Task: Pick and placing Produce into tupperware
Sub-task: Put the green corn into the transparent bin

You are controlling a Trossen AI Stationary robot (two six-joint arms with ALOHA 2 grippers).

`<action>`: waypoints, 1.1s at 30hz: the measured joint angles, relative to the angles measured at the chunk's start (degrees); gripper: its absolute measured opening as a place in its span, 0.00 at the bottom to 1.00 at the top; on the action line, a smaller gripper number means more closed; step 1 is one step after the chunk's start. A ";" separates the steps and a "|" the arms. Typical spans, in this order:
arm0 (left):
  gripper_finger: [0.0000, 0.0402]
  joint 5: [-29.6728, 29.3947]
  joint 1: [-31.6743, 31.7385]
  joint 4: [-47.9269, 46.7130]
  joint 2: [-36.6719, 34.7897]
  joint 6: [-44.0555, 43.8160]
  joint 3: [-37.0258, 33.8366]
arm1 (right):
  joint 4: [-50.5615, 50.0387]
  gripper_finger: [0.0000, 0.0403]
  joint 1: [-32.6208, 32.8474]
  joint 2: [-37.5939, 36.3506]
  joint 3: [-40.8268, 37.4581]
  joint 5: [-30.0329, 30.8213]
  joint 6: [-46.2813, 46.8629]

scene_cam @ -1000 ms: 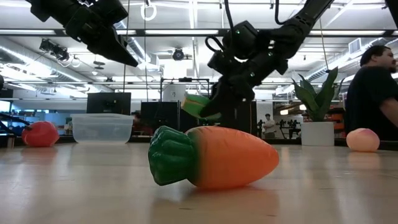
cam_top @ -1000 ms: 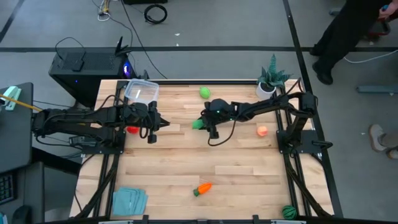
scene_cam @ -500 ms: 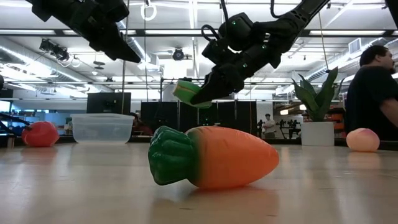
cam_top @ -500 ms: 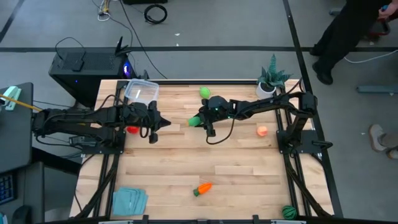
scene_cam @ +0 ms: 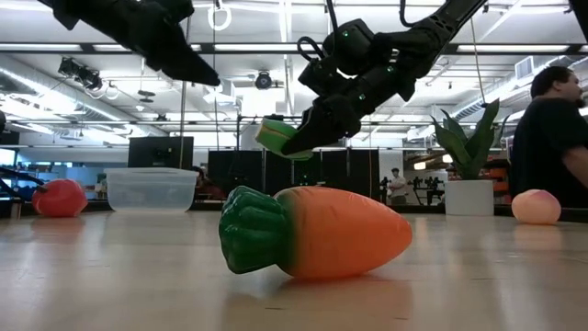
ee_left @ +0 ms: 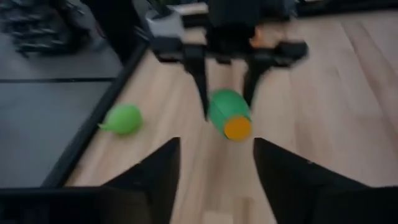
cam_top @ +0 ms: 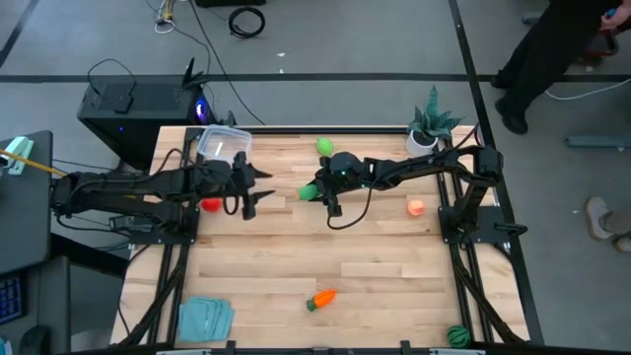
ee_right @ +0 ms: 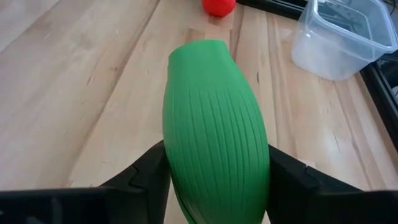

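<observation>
I should roll my left gripper and take the oblong's loose end (ee_left: 237,127) crosswise, because my right gripper's fingers are on either side of the green oblong (ee_left: 226,104) in line with my left gripper's fingers.
The green oblong (ee_right: 214,143) hangs over the table's middle, with my right gripper (cam_top: 314,193) shut on it. My left gripper (cam_top: 258,192) stands open and bare to the left of it, pointing at it; its fingers (ee_left: 155,177) frame the oblong (ee_left: 227,111). The clear tupperware (cam_top: 224,146) sits on the table at the far left, behind my left gripper, and a red piece (cam_top: 209,205) lies beside that arm. A light green ball (cam_top: 324,147), a carrot (cam_top: 320,299) and a dark green striped ball (cam_top: 455,335) lie on the table. My right gripper pinches the oblong's two long ribbed sides (ee_right: 177,168) between its two fingers (ee_right: 149,174). The fingers come from the table's right side, slanting down, and lie along the oblong. It sticks out ahead of them toward my left gripper, lifted clear of the table (scene_cam: 276,138).
A potted plant (cam_top: 429,123) stands at the far right corner, with a peach-coloured piece (cam_top: 416,207) near the right arm's base. A pale-blue cloth (cam_top: 205,318) lies at the near left. A person (scene_cam: 551,129) stands beyond the table's right side.
My left gripper has opened: its fingers were together a second ago and now stand apart. It has also tipped up a little toward level.
</observation>
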 joint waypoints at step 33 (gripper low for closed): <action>0.78 -0.91 -4.20 17.34 19.60 12.25 -0.33 | 2.74 0.50 0.00 0.00 0.00 0.00 -0.03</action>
